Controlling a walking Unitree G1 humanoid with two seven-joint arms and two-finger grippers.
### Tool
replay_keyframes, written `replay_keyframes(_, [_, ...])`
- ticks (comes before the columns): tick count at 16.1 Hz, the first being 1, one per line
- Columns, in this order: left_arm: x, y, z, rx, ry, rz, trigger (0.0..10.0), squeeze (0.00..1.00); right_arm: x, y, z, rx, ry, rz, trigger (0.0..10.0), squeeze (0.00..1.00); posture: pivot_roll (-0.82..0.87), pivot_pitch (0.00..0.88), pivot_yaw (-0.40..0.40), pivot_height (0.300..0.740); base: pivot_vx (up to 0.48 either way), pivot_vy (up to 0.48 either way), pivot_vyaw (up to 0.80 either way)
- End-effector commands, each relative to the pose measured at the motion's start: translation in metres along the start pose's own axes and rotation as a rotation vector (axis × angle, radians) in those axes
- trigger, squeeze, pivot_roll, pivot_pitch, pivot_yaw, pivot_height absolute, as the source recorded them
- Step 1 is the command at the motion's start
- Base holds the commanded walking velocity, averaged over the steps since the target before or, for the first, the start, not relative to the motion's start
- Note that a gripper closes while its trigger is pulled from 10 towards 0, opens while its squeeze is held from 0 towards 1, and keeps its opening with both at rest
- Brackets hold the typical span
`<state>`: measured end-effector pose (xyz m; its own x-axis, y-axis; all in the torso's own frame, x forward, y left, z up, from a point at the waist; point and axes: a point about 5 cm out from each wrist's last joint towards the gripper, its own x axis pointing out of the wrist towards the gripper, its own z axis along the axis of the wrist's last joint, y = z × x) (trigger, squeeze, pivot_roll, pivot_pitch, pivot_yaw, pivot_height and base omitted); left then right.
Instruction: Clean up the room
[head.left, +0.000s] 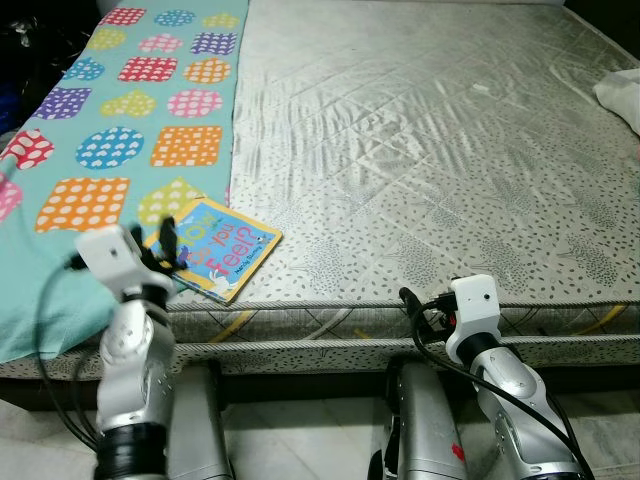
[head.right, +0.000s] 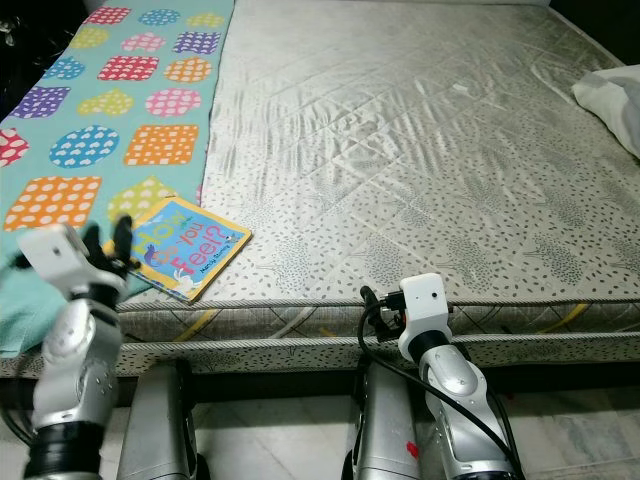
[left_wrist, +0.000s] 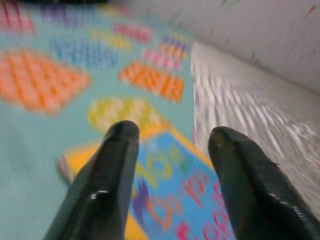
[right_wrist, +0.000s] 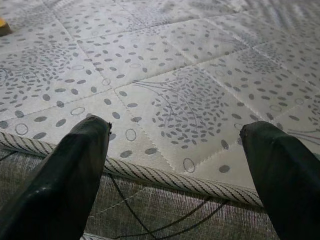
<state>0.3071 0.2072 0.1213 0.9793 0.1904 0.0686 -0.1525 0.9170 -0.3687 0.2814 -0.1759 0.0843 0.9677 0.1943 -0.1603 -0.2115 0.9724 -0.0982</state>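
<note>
A straight, thick near edge (head.left: 204, 289) shows under the book's flat (head.left: 222, 248) cover, so the book will stay stiff and shut when I lift it by that edge.
A children's book (head.left: 218, 250) with a blue and yellow cover lies flat near the front edge of the bed, half on a teal blanket (head.left: 120, 140) and half on the bare mattress (head.left: 430, 150). My left gripper (left_wrist: 170, 132) hovers just over the book's near left corner. It is open, and the cover shows between its fingers (left_wrist: 117, 165). That view is blurred. My right gripper (right_wrist: 175, 132) is open and held level with the mattress's front edge, further right, with nothing between its fingers.
The teal blanket with coloured dotted patches covers the left strip of the bed. A white cloth (head.left: 622, 95) lies at the far right edge. Dark clutter (head.left: 25, 45) sits beyond the bed's left side. Tiled floor (head.left: 310, 440) lies below the bed's front.
</note>
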Motion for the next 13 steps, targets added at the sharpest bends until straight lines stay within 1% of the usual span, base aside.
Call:
replay_keyframes(1, [-0.005, 0.007, -0.018, -0.099, 0.104, 0.015, 10.0, 1.0, 0.0, -0.004, 0.0, -0.008, -0.001, -0.018, 10.0, 0.0, -0.13, 0.065, -0.019, 0.476, 0.0, 0.0, 0.0])
replay_keyframes(2, [-0.008, 0.011, -0.029, -0.193, 0.156, 0.037, 10.0, 1.0, 0.001, -0.003, 0.0, -0.01, -0.001, -0.017, 10.0, 0.0, -0.13, 0.065, -0.016, 0.476, 0.0, 0.0, 0.0])
replay_keyframes(3, [-0.01, 0.011, -0.034, -0.251, 0.181, 0.049, 10.0, 1.0, 0.001, -0.003, 0.0, -0.01, -0.001, -0.018, 10.0, 0.0, -0.13, 0.065, -0.016, 0.476, 0.0, 0.0, 0.0])
replay_keyframes(4, [-0.016, 0.011, -0.041, -0.374, 0.209, 0.104, 10.0, 1.0, 0.001, -0.005, 0.001, -0.012, -0.004, -0.023, 10.0, 0.0, -0.13, 0.067, -0.012, 0.476, 0.0, 0.0, 0.0])
replay_keyframes(5, [-0.02, 0.01, -0.049, -0.452, 0.247, 0.143, 10.0, 1.0, 0.001, -0.006, 0.001, -0.011, -0.004, -0.027, 10.0, 0.0, -0.13, 0.067, -0.013, 0.476, 0.0, 0.0, 0.0])
replay_keyframes(6, [-0.025, 0.009, -0.057, -0.484, 0.282, 0.158, 10.0, 1.0, 0.001, -0.007, 0.001, -0.012, -0.005, -0.03, 10.0, 0.0, -0.13, 0.068, -0.012, 0.476, 0.0, 0.0, 0.0])
replay_keyframes(7, [-0.027, 0.008, -0.061, -0.467, 0.296, 0.153, 10.0, 1.0, 0.001, -0.007, 0.001, -0.013, -0.005, -0.031, 10.0, 0.0, -0.13, 0.068, -0.012, 0.476, 0.0, 0.0, 0.0])
replay_keyframes(8, [-0.025, 0.009, -0.061, -0.462, 0.294, 0.144, 10.0, 1.0, 0.001, -0.006, 0.002, -0.012, -0.008, -0.032, 10.0, 0.0, -0.13, 0.071, -0.015, 0.476, 0.0, 0.0, 0.0])
replay_keyframes(9, [-0.024, 0.009, -0.06, -0.472, 0.294, 0.147, 10.0, 1.0, 0.001, -0.006, 0.002, -0.012, -0.009, -0.032, 10.0, 0.0, -0.13, 0.071, -0.015, 0.476, 0.0, 0.0, 0.0])
replay_keyframes(11, [-0.015, 0.011, -0.057, -0.474, 0.292, 0.141, 10.0, 1.0, 0.002, -0.007, 0.002, -0.012, -0.009, -0.036, 10.0, 0.0, -0.13, 0.07, -0.016, 0.476, 0.0, 0.0, 0.0])
replay_keyframes(12, [-0.006, 0.009, -0.055, -0.482, 0.288, 0.116, 10.0, 1.0, 0.002, -0.007, 0.003, -0.012, -0.013, -0.039, 10.0, 0.0, -0.14, 0.07, -0.015, 0.476, 0.0, 0.0, 0.0])
replay_keyframes(13, [-0.003, 0.007, -0.053, -0.487, 0.287, 0.1, 10.0, 1.0, 0.002, -0.007, 0.004, -0.013, -0.014, -0.041, 10.0, 0.0, -0.14, 0.069, -0.014, 0.476, 0.0, 0.0, 0.0])
